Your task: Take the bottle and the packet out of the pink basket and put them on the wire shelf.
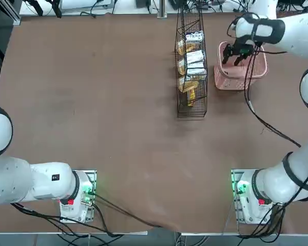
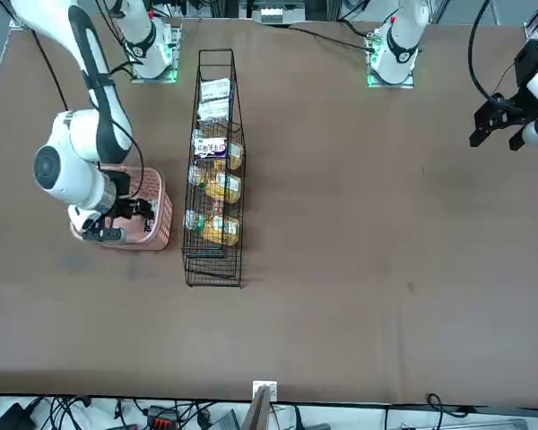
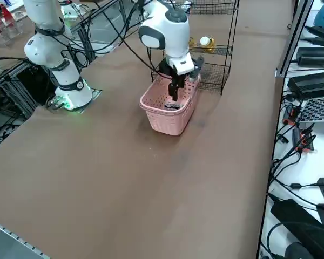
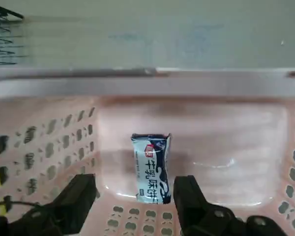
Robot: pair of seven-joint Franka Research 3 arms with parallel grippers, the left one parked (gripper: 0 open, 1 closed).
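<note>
The packet (image 4: 152, 169) will stay straight when I lift it by its lower end, because its sides (image 4: 137, 167) go straight up to its dark top.
The pink basket (image 1: 240, 82) (image 3: 167, 121) stands just right of the black wire shelf (image 1: 191, 110) (image 2: 215, 269). Flat on the basket's floor lies a white packet (image 4: 151, 167) with dark print. My right gripper (image 1: 233, 57) (image 3: 175, 91) (image 4: 134, 187) hangs inside the basket's rim, open, one finger on each side of the packet's near end and just above it. No bottle shows in the basket. On a shelf tier lies an amber bottle with a white cap (image 3: 205, 41), among other amber bottles (image 2: 220, 233) and white packets (image 1: 194, 57).
The shelf's tiers hold several packets and bottles. The basket's walls (image 4: 49, 152) close in around the fingers. The table's right edge, with cables and boxes (image 3: 313, 81) beyond it, runs near the basket. Brown tabletop (image 1: 102, 102) stretches to the left.
</note>
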